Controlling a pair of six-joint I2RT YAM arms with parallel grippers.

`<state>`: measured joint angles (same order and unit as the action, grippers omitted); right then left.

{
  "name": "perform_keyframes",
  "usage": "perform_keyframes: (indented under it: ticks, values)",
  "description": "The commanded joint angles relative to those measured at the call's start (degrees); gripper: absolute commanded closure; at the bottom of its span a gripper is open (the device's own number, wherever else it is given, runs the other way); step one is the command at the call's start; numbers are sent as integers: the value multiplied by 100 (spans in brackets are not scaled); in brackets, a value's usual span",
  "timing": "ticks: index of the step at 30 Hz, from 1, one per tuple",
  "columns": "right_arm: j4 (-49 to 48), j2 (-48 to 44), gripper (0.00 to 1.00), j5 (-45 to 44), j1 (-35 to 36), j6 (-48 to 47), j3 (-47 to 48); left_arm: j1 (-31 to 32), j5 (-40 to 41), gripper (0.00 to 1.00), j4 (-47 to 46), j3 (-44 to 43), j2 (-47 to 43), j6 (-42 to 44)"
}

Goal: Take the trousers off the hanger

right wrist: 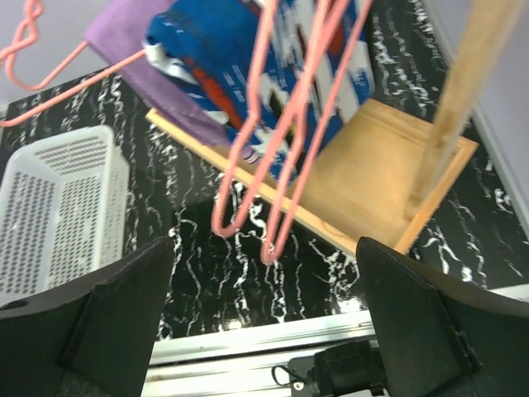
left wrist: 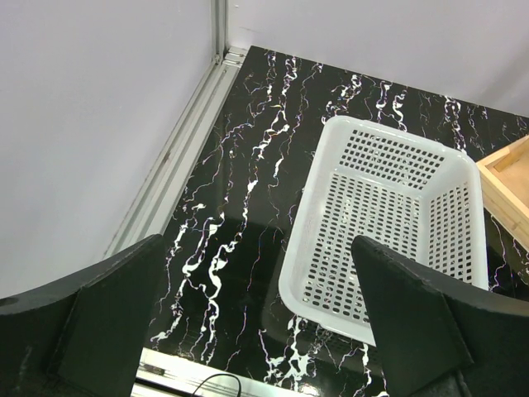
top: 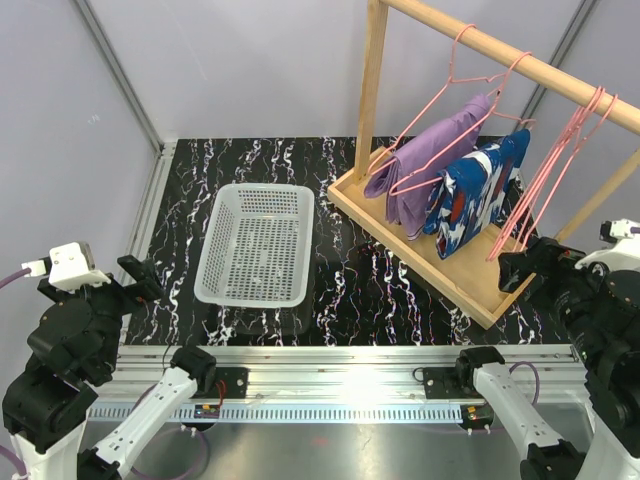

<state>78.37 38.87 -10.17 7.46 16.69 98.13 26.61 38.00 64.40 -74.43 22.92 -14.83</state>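
My right gripper is rising and should continue toward the pink hanger's shoulder (top: 496, 101) until its open fingers straddle it, as the blue trousers' pink hanger (top: 513, 68) hangs clear of the empty hangers.
Lilac-purple trousers (top: 430, 160) hang folded on a pink hanger (top: 440, 90) from the wooden rail (top: 520, 62). Royal blue trousers with white and red patches (top: 478, 192) hang on the pink hanger beside them; they also show in the right wrist view (right wrist: 248, 66), with the lilac pair (right wrist: 140, 50) behind. Two empty pink hangers (top: 560, 170) hang further right and dangle in the right wrist view (right wrist: 281, 165). My left gripper (top: 140, 275) is open and empty at the table's left. My right gripper (top: 525, 268) is open and empty near the rack's front corner.
A white perforated basket (top: 258, 243) stands left of centre; it also shows in the left wrist view (left wrist: 388, 215). The wooden rack base (top: 440, 258) and upright post (top: 370, 90) fill the right side. Grey walls close in the left and back.
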Motion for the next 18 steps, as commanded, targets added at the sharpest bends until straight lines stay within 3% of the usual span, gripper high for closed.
perform_keyframes:
  ticks: [1, 10, 18]
  values:
    - [-514, 427, 1, 717, 36, 18, 284, 20, 129, 1, -226, -54, -15, -11]
    - [-1375, 1491, 1, 1746, 36, 335, 1041, 20, 76, 1, -182, -159, -77, 15]
    - [-1798, 2431, 0, 1396, 36, 476, 1446, 28, 137, 1, -86, -388, -121, 68]
